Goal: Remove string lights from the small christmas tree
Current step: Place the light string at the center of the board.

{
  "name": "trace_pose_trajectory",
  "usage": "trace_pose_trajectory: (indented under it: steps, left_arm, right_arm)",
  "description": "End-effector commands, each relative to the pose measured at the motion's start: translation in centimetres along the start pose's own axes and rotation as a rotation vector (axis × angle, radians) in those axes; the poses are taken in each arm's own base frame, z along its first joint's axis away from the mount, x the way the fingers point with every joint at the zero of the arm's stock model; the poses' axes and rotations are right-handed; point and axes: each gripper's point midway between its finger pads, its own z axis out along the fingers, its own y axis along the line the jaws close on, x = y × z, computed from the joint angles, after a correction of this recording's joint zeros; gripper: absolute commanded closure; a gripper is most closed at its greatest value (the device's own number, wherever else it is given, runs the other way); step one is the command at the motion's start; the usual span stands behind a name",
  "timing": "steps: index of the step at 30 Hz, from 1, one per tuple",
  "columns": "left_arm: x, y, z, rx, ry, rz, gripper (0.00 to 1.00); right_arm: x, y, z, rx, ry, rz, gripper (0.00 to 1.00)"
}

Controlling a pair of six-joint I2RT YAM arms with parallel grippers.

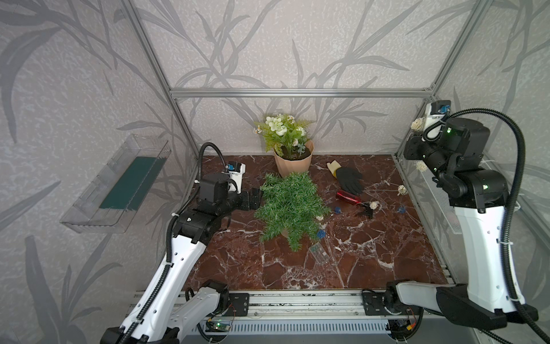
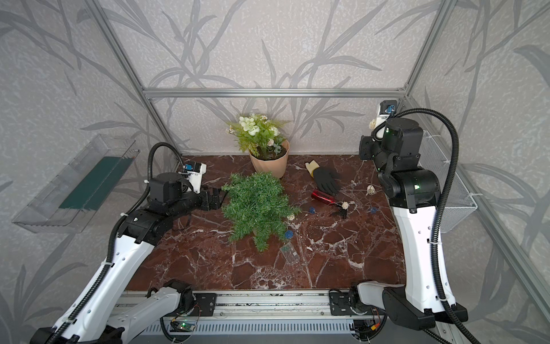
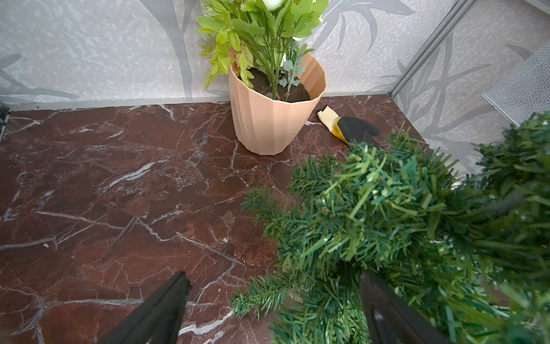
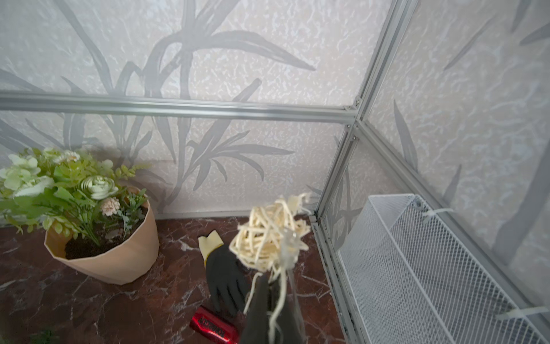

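My right gripper goes on lowering the wire until it is close to the tabletop (image 1: 375, 188) by the red bottle before it lets go, because the trailing balls (image 1: 401, 189) are lying clear of the tree.
The small christmas tree (image 1: 290, 205) (image 2: 256, 205) stands upright mid-table. My left gripper (image 1: 256, 199) (image 3: 273, 286) stands open at its left edge, with branches (image 3: 387, 214) between and beside the fingers (image 3: 166, 309). My right gripper (image 1: 419, 131) (image 4: 272, 286) is raised at the back right, shut on the string lights by the wire under a cream ball (image 4: 269, 235). From there the wire trails down to cream and blue balls (image 1: 373, 205) on the table. A blue ball (image 1: 320, 234) and the clear battery box (image 1: 319, 253) lie by the tree.
A beige pot with a flowering plant (image 1: 293, 162) stands behind the tree. A black glove (image 1: 349, 178) and a red bottle (image 1: 346, 197) lie to its right. A white mesh basket (image 4: 431, 268) hangs on the right wall, a clear tray (image 1: 119, 184) on the left.
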Motion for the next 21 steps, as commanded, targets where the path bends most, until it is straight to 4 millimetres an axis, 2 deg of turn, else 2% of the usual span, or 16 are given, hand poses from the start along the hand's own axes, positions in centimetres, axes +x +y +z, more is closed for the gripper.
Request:
trace_pose_trajectory:
  steps: [1,5,12,16,21]
  left_arm:
    - [-0.2,0.1,-1.3,-0.024,-0.029,0.008,0.09]
    - [0.2,0.8,-2.5,-0.071,-0.036,0.040,0.09]
    - [1.0,2.5,-3.8,-0.172,-0.013,0.000,0.08]
    - [2.6,3.3,-3.2,-0.208,0.034,-0.059,0.07]
    - [4.5,3.5,-3.0,-0.203,0.050,-0.095,0.07]
  right_arm:
    - [2.7,1.1,-0.1,-0.027,0.054,0.008,1.00]
    - [4.8,2.5,0.1,-0.087,0.124,0.011,1.00]
    - [9.1,7.4,-0.3,-0.161,0.187,-0.097,1.00]
    - [13.0,9.1,0.7,-0.196,0.260,-0.098,1.00]
    - [18.3,9.4,2.4,-0.172,0.335,-0.110,1.00]
